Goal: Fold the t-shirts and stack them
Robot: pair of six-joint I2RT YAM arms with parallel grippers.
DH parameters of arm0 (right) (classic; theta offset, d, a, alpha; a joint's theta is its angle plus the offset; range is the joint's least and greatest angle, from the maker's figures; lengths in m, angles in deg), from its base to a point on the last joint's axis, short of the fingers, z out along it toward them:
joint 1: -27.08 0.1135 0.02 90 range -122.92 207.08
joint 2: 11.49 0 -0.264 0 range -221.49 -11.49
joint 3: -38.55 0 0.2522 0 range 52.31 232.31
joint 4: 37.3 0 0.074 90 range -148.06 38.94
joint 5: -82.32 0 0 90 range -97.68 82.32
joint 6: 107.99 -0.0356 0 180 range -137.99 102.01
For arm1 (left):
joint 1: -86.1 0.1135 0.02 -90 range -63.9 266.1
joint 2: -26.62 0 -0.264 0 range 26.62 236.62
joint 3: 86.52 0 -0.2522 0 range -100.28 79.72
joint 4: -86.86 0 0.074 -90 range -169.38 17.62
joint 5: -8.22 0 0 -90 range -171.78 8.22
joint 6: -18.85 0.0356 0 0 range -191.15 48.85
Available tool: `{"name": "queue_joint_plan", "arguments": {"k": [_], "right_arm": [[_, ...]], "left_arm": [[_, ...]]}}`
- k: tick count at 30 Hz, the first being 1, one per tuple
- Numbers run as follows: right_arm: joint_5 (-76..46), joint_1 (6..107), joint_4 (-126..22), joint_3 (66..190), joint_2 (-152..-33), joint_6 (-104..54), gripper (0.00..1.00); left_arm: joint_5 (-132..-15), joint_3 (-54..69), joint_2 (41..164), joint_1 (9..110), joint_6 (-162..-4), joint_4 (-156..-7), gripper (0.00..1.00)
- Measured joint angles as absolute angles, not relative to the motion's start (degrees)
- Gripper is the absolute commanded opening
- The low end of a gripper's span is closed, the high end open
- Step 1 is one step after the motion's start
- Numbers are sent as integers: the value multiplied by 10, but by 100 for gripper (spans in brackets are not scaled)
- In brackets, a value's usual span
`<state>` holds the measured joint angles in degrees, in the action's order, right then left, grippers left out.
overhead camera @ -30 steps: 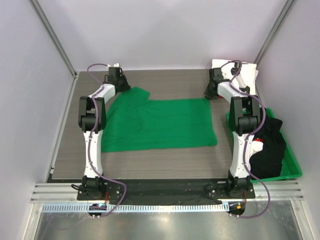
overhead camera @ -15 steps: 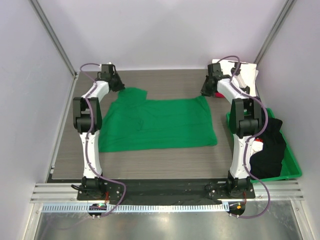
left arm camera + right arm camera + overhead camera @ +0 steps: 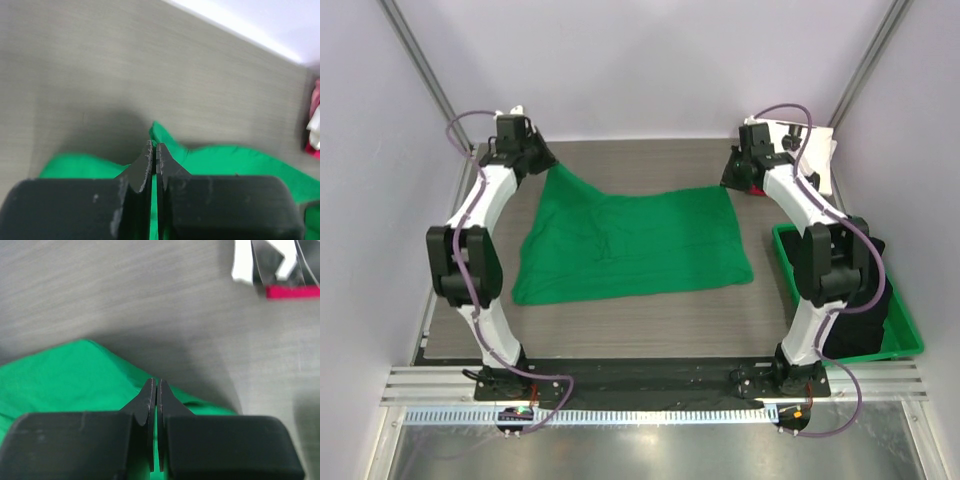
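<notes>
The green t-shirt's near edge [image 3: 545,299] is straight and my grippers are pinching both far corners [image 3: 558,173] of the green t-shirt, so my left gripper should continue to bring its corner until it meets that edge.
A bright green t-shirt [image 3: 630,245] lies spread in the middle of the table, its two far corners lifted. My left gripper [image 3: 542,163] is shut on the far left corner; the cloth shows between its fingers in the left wrist view [image 3: 155,145]. My right gripper [image 3: 731,183] is shut on the far right corner, with the cloth pinched in the right wrist view [image 3: 156,387]. A black t-shirt [image 3: 860,300] lies heaped in the green bin [image 3: 910,340] at the right. White and red folded tees [image 3: 820,150] lie at the far right corner; they also show in the right wrist view [image 3: 285,270].
The green plastic bin stands along the right edge beside the right arm's base. White walls with metal posts close in the table on three sides. A metal rail runs along the near edge.
Both grippers have risen, lifting the green shirt's far corners, with the cloth's far edge sagging between them. The left arm has swung outward to the left.
</notes>
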<state>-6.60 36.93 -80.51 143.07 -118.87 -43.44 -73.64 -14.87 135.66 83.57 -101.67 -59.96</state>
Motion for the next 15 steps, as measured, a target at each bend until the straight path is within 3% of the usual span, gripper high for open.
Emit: {"name": "queue_joint_plan", "arguments": {"k": [15], "right_arm": [[-66,332,-746,1184,-1002,-434,1]], "left_arm": [[-763,168,1054,835,-1022,-588,0]]}}
